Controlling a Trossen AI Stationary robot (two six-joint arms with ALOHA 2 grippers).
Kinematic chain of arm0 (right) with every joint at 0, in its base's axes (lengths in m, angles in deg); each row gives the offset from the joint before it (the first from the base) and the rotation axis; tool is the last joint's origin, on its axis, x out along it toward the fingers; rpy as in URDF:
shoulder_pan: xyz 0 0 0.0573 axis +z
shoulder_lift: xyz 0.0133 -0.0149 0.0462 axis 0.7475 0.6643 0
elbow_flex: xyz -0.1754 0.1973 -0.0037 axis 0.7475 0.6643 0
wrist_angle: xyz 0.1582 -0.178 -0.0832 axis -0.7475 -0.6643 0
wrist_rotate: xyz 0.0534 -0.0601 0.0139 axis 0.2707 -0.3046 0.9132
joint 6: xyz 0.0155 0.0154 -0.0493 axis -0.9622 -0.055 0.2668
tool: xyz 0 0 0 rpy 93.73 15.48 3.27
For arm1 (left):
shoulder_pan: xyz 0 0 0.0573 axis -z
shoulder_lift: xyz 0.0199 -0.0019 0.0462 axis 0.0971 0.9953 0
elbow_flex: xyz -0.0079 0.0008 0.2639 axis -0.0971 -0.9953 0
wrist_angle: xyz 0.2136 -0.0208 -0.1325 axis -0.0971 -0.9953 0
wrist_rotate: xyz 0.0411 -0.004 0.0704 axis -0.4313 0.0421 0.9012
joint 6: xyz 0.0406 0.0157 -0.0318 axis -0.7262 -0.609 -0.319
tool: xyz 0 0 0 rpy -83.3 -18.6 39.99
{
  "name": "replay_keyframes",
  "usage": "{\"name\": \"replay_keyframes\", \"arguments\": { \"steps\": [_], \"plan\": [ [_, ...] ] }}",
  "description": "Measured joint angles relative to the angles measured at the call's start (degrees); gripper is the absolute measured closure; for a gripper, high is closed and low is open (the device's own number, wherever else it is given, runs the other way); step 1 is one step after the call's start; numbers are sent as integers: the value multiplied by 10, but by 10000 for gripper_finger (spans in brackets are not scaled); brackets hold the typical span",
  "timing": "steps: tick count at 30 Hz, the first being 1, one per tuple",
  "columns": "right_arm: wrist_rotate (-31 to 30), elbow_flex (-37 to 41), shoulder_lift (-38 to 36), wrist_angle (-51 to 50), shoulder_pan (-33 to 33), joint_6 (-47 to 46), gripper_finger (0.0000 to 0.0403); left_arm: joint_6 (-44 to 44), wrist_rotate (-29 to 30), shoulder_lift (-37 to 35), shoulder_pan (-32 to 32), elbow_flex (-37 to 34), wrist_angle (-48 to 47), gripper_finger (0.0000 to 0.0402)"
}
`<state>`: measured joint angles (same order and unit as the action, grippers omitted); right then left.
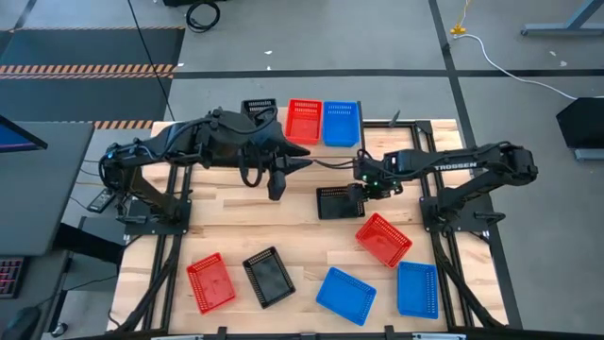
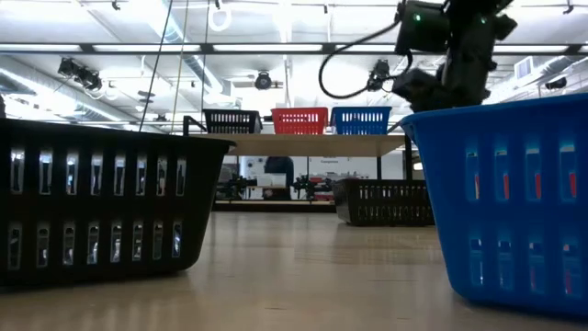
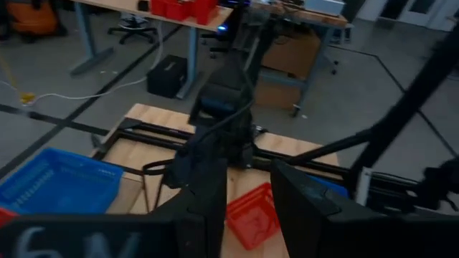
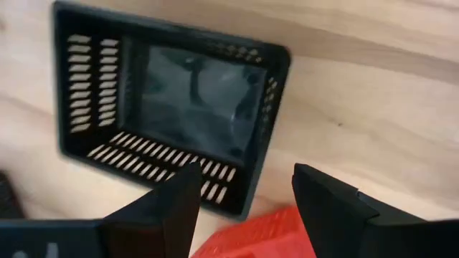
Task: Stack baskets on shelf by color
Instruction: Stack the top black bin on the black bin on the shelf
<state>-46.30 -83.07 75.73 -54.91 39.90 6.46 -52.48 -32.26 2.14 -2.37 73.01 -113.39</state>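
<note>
My right gripper should keep moving down, with its open fingers on both sides of the mid-table black basket's short rim [image 4: 270, 132], until the basket's rim [image 4: 251, 186] is between the fingers, and then close.
The shelf [image 1: 311, 142] stands at the table's far edge, and a black basket [image 1: 260, 109], a red one [image 1: 304, 121] and a blue one [image 1: 340, 123] rest on its top. Another black basket [image 1: 340, 201] sits flat on the table at mid-table. My right gripper [image 4: 244, 197] hovers open over that basket's [image 4: 172, 107] right rim without touching it. My left gripper [image 3: 247, 208] is open and empty, raised in front of the shelf [image 2: 312, 144], to the left of the mid-table basket [image 2: 386, 202].
On the near half of the table lie a red basket [image 1: 382, 238], two blue baskets [image 1: 417, 288] [image 1: 345, 295], a black one [image 1: 269, 277] and a red one [image 1: 209, 281]. Bare wood [image 1: 236, 222] shows between them and the shelf. Both arms reach in over mid-table.
</note>
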Motion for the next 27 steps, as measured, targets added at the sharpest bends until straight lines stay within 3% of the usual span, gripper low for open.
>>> {"name": "replay_keyframes", "arguments": {
  "steps": [14, 19, 27],
  "plan": [
    [-13, 107, 0, 140, -16, -24, 190, 1, 1, 2, -4, 0, -46, 285],
    [-17, 122, 0, 155, -22, 27, 232, -18, 4, 9, -4, 0, -77, 285],
    [-4, 152, 0, 196, -33, 33, 309, -94, 4, 33, 0, 0, -125, 285]
  ]
}}
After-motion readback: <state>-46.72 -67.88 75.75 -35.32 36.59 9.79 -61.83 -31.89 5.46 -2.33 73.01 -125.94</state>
